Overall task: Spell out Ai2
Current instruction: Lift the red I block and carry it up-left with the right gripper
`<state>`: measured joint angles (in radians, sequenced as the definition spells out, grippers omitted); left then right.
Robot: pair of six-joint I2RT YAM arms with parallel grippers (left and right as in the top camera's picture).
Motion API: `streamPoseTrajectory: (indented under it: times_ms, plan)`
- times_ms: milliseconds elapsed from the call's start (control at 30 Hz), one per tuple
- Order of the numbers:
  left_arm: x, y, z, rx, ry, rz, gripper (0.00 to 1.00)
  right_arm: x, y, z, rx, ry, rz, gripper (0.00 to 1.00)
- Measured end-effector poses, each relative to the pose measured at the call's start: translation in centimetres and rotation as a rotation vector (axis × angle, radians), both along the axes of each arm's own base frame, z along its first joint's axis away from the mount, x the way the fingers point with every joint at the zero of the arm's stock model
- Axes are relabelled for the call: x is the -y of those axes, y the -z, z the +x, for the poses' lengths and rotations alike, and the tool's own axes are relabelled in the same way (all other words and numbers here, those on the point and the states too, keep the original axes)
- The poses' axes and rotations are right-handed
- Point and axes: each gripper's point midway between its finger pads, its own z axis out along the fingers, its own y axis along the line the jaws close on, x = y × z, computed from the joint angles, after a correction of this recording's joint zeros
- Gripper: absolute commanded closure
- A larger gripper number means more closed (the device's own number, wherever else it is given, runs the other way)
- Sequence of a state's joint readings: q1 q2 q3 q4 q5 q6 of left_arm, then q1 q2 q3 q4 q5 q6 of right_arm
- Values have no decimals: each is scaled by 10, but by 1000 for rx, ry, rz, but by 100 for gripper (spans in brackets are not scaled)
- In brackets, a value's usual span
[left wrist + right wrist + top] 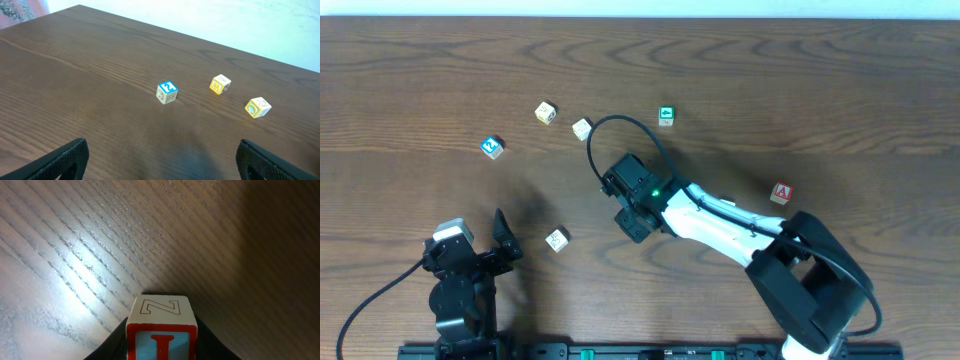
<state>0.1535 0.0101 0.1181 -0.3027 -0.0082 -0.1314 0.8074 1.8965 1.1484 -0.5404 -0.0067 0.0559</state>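
Next, I lift the red "I" block (162, 339) with my right gripper, turn it square and lower it in front of the green block, because it sits at a slant to the wood grain.
My right gripper (161, 350) is shut on a block with a red "I" on a blue face and a "Z" on top (161, 325), held close over the wood. In the overhead view this gripper (632, 222) is at the table's middle and hides the block. The red "A" block (780, 193) lies to its right. The blue "2" block (492, 147) lies at the left and also shows in the left wrist view (167, 92). My left gripper (162, 162) is open and empty near the front left (498, 243).
Two yellow-faced blocks (546, 112) (582, 128) lie behind the right gripper, also in the left wrist view (220, 84) (257, 107). A green block (666, 116) lies at the back middle. A pale block (557, 239) sits just right of the left gripper.
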Motion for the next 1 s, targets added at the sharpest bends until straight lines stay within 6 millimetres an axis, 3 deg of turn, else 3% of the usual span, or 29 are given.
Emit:
streamPoseTrajectory:
  times_ms: [100, 200, 267, 400, 500, 633, 900, 1000]
  plan:
    - [0, 0, 0, 0, 0, 0, 5, -9, -16, 9, 13, 1, 14, 83]
    - [0, 0, 0, 0, 0, 0, 5, -28, -53, 40, 90, 52, 70, 99]
    - [0, 0, 0, 0, 0, 0, 5, -32, -77, 61, 137, 122, 105, 99]
    - [0, 0, 0, 0, 0, 0, 5, -15, -120, 111, 220, 367, 180, 99]
    - [0, 0, 0, 0, 0, 0, 4, 11, -135, 141, 261, 533, 215, 99]
    - [0, 0, 0, 0, 0, 0, 5, 32, -133, 149, 256, 612, 195, 99]
    - [0, 0, 0, 0, 0, 0, 5, 19, -129, 139, 244, 609, 191, 99]
    - [0, 0, 0, 0, 0, 0, 5, 18, -115, 140, 195, 650, 197, 99]
